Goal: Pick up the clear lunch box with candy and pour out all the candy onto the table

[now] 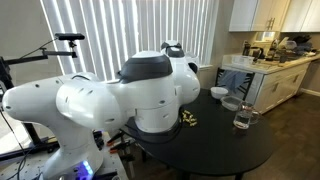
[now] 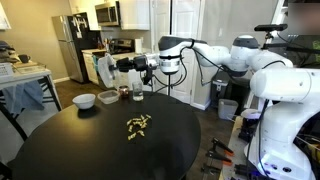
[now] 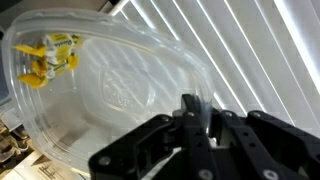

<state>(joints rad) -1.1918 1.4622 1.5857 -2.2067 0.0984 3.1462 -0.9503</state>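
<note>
Yellow candy is in the far corner of the lunch box (image 3: 45, 61), which is held up high. So next my gripper swings the box back down and tips it over the black table (image 2: 118, 114).
In the wrist view my gripper (image 3: 190, 120) is shut on the rim of the clear lunch box (image 3: 110, 85), which fills the view. A few yellow candy pieces (image 3: 45, 60) sit in its far corner. In an exterior view the gripper (image 2: 124, 66) holds the box (image 2: 106, 68) tilted in the air above the far side of the black round table (image 2: 60, 150). A small pile of candy (image 2: 138, 125) lies on the table's middle. It also shows in an exterior view (image 1: 188, 120), where the arm hides the gripper and box.
A white bowl (image 2: 84, 100), a clear bowl (image 2: 108, 96) and a clear glass (image 2: 136, 92) stand at the table's far edge, below the gripper. In an exterior view the bowl (image 1: 232, 103) and the glass (image 1: 242, 118) stand right of the candy. A kitchen counter stands behind.
</note>
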